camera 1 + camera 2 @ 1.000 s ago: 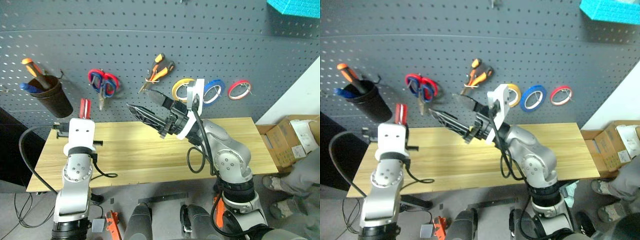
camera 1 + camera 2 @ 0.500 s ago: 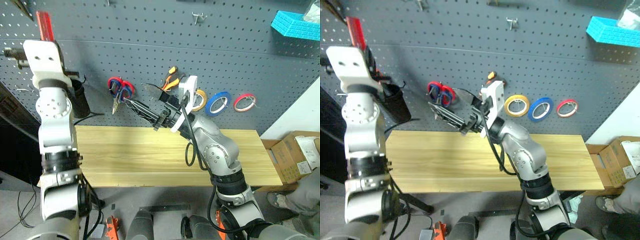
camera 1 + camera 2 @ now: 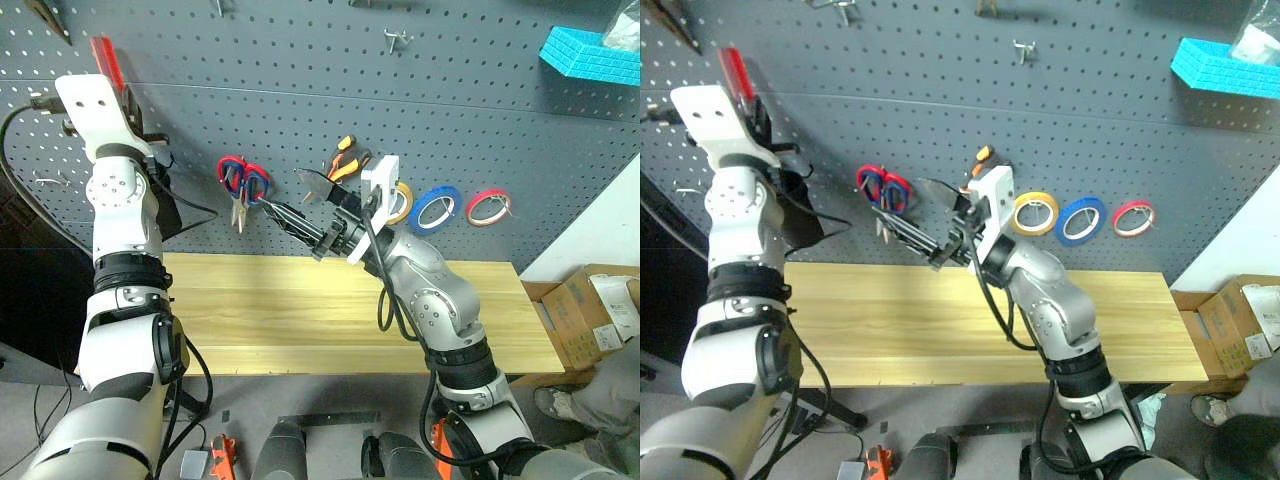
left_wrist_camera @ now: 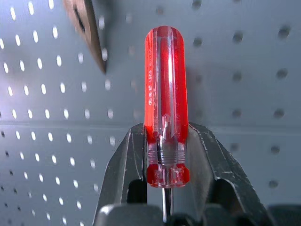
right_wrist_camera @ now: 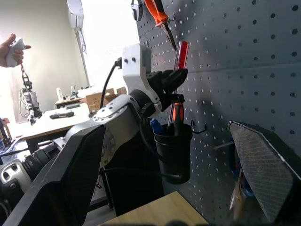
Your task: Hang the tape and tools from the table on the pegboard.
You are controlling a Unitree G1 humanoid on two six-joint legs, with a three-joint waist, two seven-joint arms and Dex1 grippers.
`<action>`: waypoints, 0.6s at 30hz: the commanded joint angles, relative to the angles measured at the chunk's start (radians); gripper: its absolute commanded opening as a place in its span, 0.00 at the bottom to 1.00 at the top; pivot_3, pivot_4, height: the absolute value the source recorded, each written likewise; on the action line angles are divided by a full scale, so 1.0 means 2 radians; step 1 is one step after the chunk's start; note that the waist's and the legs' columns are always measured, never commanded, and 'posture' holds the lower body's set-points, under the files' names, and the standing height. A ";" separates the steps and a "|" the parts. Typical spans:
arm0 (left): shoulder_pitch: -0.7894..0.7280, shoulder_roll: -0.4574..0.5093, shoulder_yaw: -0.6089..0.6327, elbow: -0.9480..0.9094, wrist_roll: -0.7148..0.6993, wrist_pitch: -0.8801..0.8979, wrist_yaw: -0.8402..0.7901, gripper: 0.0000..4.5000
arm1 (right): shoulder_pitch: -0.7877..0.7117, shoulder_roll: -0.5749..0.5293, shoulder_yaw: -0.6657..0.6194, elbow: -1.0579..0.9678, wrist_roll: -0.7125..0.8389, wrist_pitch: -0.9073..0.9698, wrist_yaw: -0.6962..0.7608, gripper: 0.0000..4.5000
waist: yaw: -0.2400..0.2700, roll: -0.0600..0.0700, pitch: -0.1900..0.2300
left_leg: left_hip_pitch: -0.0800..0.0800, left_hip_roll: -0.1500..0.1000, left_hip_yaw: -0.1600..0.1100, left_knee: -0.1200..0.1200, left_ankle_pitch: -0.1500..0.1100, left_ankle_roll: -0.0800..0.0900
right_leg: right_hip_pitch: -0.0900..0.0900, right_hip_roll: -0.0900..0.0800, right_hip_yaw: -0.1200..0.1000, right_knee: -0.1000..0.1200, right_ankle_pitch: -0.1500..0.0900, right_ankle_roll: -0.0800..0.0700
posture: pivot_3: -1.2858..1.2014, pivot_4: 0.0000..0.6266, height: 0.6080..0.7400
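Note:
The red-handled screwdriver's shaft (image 5: 170, 116) is pointing down into the black cup (image 5: 175, 141). My left gripper should keep moving down until the screwdriver's handle is close to the cup's rim, and then let go.
My left gripper (image 3: 112, 82) is raised against the upper left of the dark grey pegboard (image 3: 480, 120), shut on the red-handled screwdriver (image 4: 166, 94), whose handle sticks out past the fingertips. My right gripper (image 3: 290, 192) hangs open and empty at the centre, close to the board and above the table (image 3: 300, 320). Hanging on hooks are the blue tape (image 3: 437, 207), the orange-and-black pliers (image 3: 345, 157), and scissors (image 3: 243, 180) showing red and blue at the handles.
A black cup (image 5: 174, 150) hangs under my left gripper with an orange-handled screwdriver inside. A yellow roll (image 3: 400, 200) and a red-pink roll (image 3: 486, 206) flank the blue tape. A cyan box (image 3: 590, 50) sits top right, cardboard boxes (image 3: 590, 305) low right. A person's hand (image 5: 14, 49) shows far off.
The camera has tilted up. My left arm has lifted the screwdriver from just above the table to the upper left of the pegboard. My right gripper has barely moved.

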 commanded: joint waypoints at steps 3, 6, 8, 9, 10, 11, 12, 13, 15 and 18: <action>0.007 0.011 0.003 -0.011 -0.008 -0.021 0.003 0.18 | -0.002 -0.005 -0.010 -0.023 0.004 -0.004 -0.006 1.00 | -0.001 0.000 0.000 | 0.000 0.000 0.000 0.000 0.000 0.000 | 0.000 0.000 0.000 0.000 0.000 0.000 | 0.61 0.06 1.00; 0.039 0.006 0.006 -0.034 -0.013 -0.012 0.007 0.18 | -0.002 -0.007 -0.012 -0.023 0.004 -0.003 -0.009 1.00 | -0.002 0.000 0.000 | 0.000 0.000 0.000 0.001 0.000 0.000 | 0.000 0.000 0.000 0.001 0.000 0.000 | 0.61 0.06 1.00; 0.065 0.001 0.009 -0.060 -0.019 0.000 0.010 0.18 | -0.001 -0.009 -0.011 -0.025 0.004 -0.002 -0.011 1.00 | -0.004 0.000 0.000 | 0.000 0.000 0.000 0.001 0.000 0.000 | 0.000 0.000 0.001 0.001 0.000 0.000 | 0.61 0.06 1.00; 0.077 -0.002 0.010 -0.076 -0.022 0.007 0.012 0.18 | 0.000 -0.010 -0.011 -0.027 0.005 -0.001 -0.011 1.00 | -0.005 0.000 0.000 | 0.000 0.000 0.000 0.001 0.000 0.000 | 0.000 0.000 0.001 0.001 0.000 0.000 | 0.60 0.07 1.00; 0.088 -0.005 0.011 -0.094 -0.026 0.016 0.015 0.18 | 0.001 -0.011 -0.011 -0.028 0.006 -0.001 -0.012 1.00 | -0.005 0.000 0.000 | 0.000 0.000 0.001 0.001 0.000 0.000 | 0.000 0.000 0.001 0.001 0.000 0.000 | 0.60 0.07 1.00; 0.103 -0.009 0.012 -0.115 -0.029 0.026 0.018 0.18 | 0.001 -0.012 -0.010 -0.030 0.006 0.000 -0.013 1.00 | -0.005 0.000 0.000 | 0.000 0.000 0.001 0.001 0.000 0.000 | 0.000 0.000 0.001 0.001 0.000 0.000 | 0.60 0.07 1.00; 0.116 -0.013 0.012 -0.133 -0.031 0.036 0.020 0.18 | 0.002 -0.013 -0.010 -0.031 0.007 0.000 -0.014 1.00 | -0.005 0.000 0.000 | 0.000 0.000 0.001 0.001 0.000 0.000 | 0.000 0.000 0.001 0.001 0.000 0.000 | 0.60 0.07 1.00; 0.130 -0.018 0.012 -0.154 -0.034 0.047 0.022 0.18 | 0.002 -0.014 -0.009 -0.030 0.007 0.000 -0.014 1.00 | -0.005 0.000 0.000 | 0.000 0.000 0.001 0.001 0.000 0.000 | 0.000 0.000 0.001 0.001 0.000 0.000 | 0.60 0.07 1.00; 0.156 -0.028 0.014 -0.195 -0.038 0.066 0.029 0.26 | 0.003 -0.015 -0.008 -0.031 0.006 0.001 -0.015 1.00 | -0.005 0.000 0.000 | 0.001 0.000 0.001 0.001 0.000 0.000 | 0.000 0.000 0.001 0.003 0.000 0.000 | 0.60 0.07 1.00; 0.179 -0.041 0.020 -0.241 -0.050 0.092 0.034 0.48 | 0.000 -0.015 -0.008 -0.028 0.005 0.000 -0.015 1.00 | -0.005 0.000 -0.001 | 0.002 0.000 0.001 0.001 0.000 0.000 | 0.000 0.000 0.001 0.004 0.000 0.000 | 0.61 0.07 1.00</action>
